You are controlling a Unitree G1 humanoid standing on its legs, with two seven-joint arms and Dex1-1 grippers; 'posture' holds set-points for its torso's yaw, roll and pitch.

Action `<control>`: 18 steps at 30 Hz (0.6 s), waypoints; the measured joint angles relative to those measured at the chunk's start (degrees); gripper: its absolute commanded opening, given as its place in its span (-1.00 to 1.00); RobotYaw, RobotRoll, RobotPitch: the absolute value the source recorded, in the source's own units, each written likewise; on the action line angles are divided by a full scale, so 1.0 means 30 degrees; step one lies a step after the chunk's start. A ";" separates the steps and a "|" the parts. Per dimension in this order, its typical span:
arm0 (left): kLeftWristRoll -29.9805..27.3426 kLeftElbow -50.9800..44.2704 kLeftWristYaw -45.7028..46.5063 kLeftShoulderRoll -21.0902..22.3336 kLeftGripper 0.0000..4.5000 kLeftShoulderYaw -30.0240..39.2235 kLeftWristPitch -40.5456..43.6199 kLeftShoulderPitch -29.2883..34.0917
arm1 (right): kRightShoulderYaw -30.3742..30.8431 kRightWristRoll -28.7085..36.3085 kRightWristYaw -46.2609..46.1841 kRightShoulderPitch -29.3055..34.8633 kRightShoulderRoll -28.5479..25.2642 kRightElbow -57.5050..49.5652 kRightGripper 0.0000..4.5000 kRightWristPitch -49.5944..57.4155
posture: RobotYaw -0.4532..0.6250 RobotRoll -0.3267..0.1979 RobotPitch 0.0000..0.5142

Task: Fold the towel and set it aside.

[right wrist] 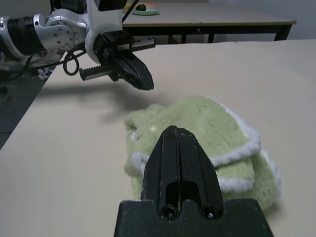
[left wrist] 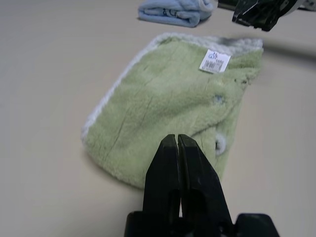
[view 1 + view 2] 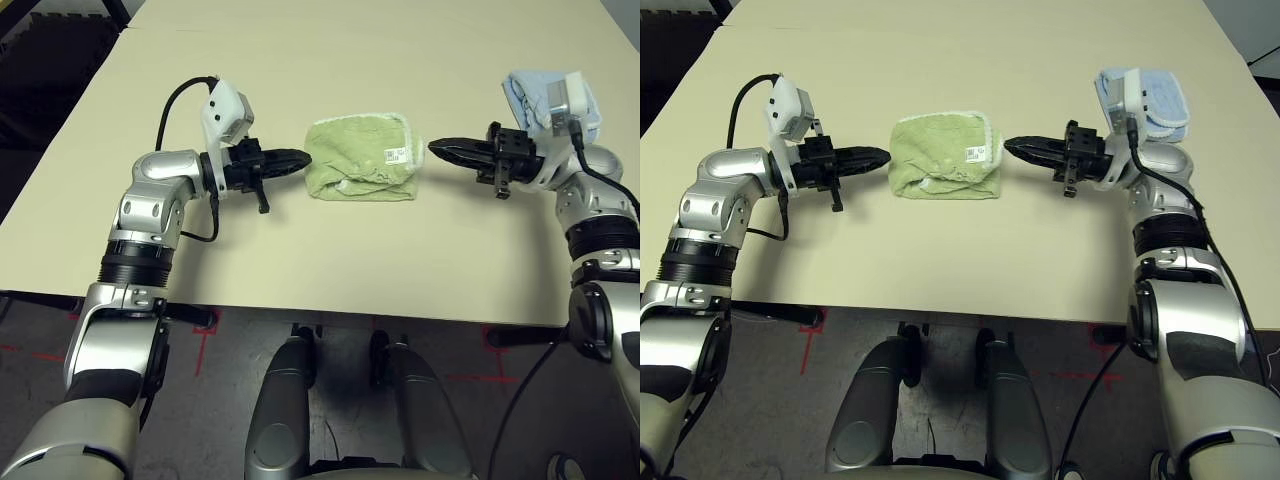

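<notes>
Next, I reach in with my right gripper and pull the towel's far corner (image 3: 402,118) toward me before I put the towel aside, because the towel's far edge (image 3: 358,119) slants past the tag.
The towel (image 3: 362,160) lies folded in a light green bundle with white edging at the middle of the table, its small white tag (image 2: 215,60) facing up. My left gripper (image 3: 303,158) is shut and empty, its tip just short of the towel's left edge; the left wrist view shows the closed fingers (image 2: 176,140) over the towel's near side. From the other side, my right gripper (image 3: 438,150) points at the towel's right edge, shut with nothing in it and a small gap from the cloth. Both grippers hover a little above the table.
A smaller light blue folded cloth (image 3: 525,92) lies at the right, behind my right wrist. The tan table (image 3: 320,260) runs wide, with its front edge (image 3: 300,303) near my body. Dark floor lies beyond the left edge.
</notes>
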 measured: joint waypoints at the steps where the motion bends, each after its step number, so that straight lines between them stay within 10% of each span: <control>1: 0.0063 0.0241 0.0074 -0.0312 -0.98 -0.0112 -0.0031 -0.0284 | 0.0015 -0.0021 -0.0320 -0.0264 0.0298 0.0137 -1.00 -0.0023 | -0.04 0.25 -0.07; 18: 0.1435 0.3547 -0.0081 -0.2461 -0.98 -0.1688 -0.1239 -0.2295 | 0.1016 -0.2170 -0.2692 -0.0233 0.1379 0.3024 -1.00 -0.2006 | -0.01 0.25 -0.05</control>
